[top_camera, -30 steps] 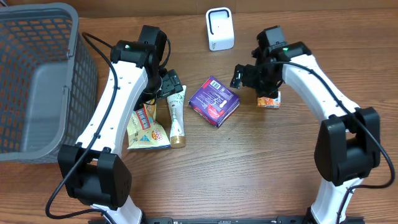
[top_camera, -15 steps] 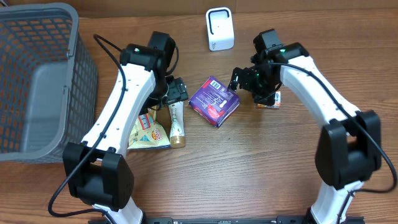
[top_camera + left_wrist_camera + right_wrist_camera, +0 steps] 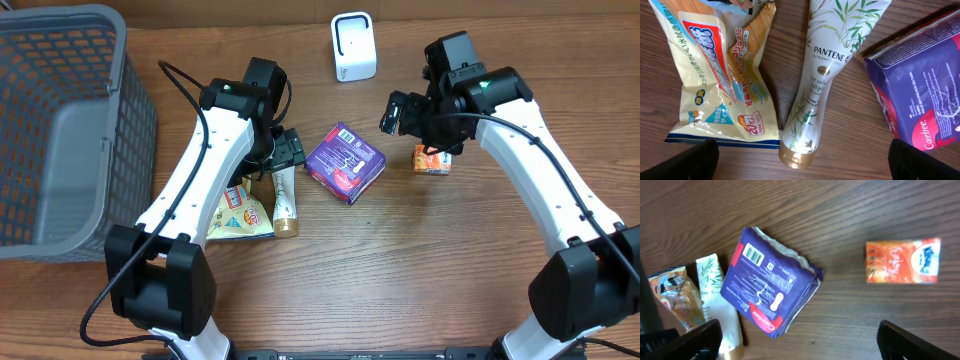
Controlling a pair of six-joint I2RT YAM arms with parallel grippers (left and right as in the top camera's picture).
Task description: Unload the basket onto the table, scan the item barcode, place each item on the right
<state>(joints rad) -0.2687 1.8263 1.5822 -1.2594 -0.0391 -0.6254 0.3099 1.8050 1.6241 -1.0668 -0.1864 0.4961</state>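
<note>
My right gripper should grab the pack's corner [image 3: 377,164] near the orange box and flip the pack over before scanning, because the Carefree pack's barcode [image 3: 346,136] faces up.
A purple Carefree pack [image 3: 345,162] lies mid-table, its barcode [image 3: 754,255] facing up at the far end. The white scanner [image 3: 353,47] stands at the back edge. My left gripper [image 3: 287,150] hangs open over the gold cap end of a Pantene tube [image 3: 822,75], between the yellow wipes bag [image 3: 720,75] and the pack [image 3: 920,85]. My right gripper [image 3: 400,112] is open and empty, raised over bare wood between the pack [image 3: 770,280] and an orange box [image 3: 902,260]. Neither gripper touches anything.
A grey mesh basket [image 3: 60,130] fills the far left. The tube [image 3: 285,195] and wipes bag [image 3: 238,208] lie side by side left of the pack. The orange box [image 3: 433,160] sits right of the pack, under my right arm.
My left gripper has shifted right and nearer, over the tube. My right gripper has risen higher above the table.
</note>
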